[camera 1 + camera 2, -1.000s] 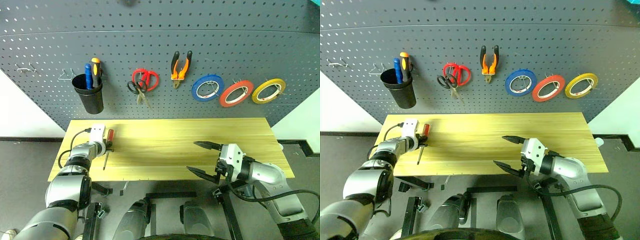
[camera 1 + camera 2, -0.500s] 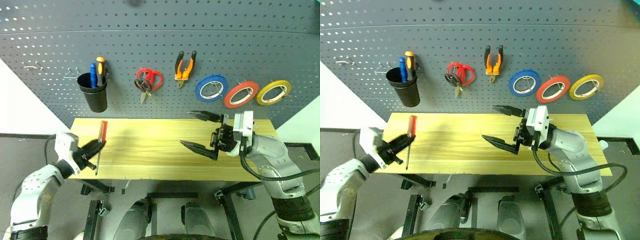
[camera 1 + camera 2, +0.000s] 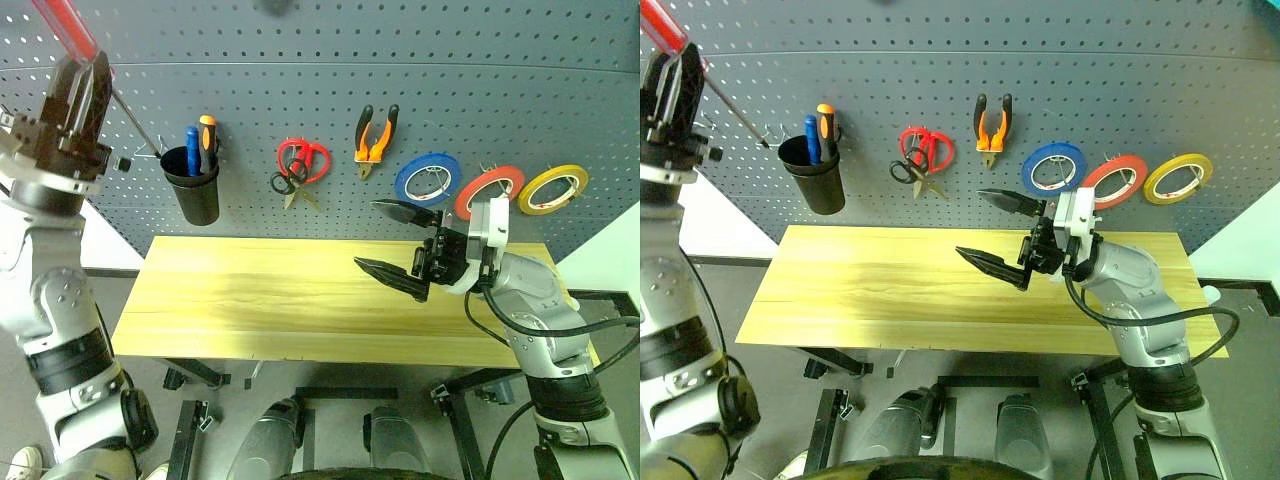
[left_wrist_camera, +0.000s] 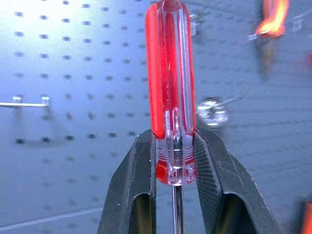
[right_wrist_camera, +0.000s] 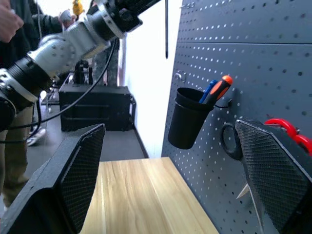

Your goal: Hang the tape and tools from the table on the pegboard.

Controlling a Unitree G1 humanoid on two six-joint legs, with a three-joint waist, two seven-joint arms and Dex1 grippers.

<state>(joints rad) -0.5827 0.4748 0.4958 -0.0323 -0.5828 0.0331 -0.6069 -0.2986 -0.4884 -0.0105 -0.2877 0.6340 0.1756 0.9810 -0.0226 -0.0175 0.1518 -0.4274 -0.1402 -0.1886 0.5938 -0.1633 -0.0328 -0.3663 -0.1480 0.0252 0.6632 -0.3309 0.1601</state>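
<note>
The red-handled screwdriver's tip (image 3: 156,155) slants down toward the black cup's opening (image 3: 180,161), so the robot's left gripper keeps moving toward the cup and lets go once the tip is inside.
High at the left, in front of the pegboard (image 3: 300,90), my left gripper (image 3: 90,70) is shut on the red-handled screwdriver (image 3: 68,28); the handle points up and the shaft slants down toward the black cup. The left wrist view shows both fingers (image 4: 139,165) clamped on the handle's base. The black-handled scissors (image 3: 283,183), the orange-and-black pliers (image 3: 373,133) and the red tape (image 3: 488,190) hang on the pegboard. My right gripper (image 3: 368,235) stands open and empty above the table (image 3: 250,300), pointing left.
A black cup (image 3: 195,185) on the pegboard holds a blue and an orange-and-black-handled screwdriver. Red scissors (image 3: 305,155), a blue roll (image 3: 427,178) and a yellow roll (image 3: 553,188) also hang there. A person (image 5: 12,73) stands beyond the table's left end.
My left arm has lifted the screwdriver from the table's left end to high in front of the pegboard and turned it handle-up. The right gripper rose and stayed open.
</note>
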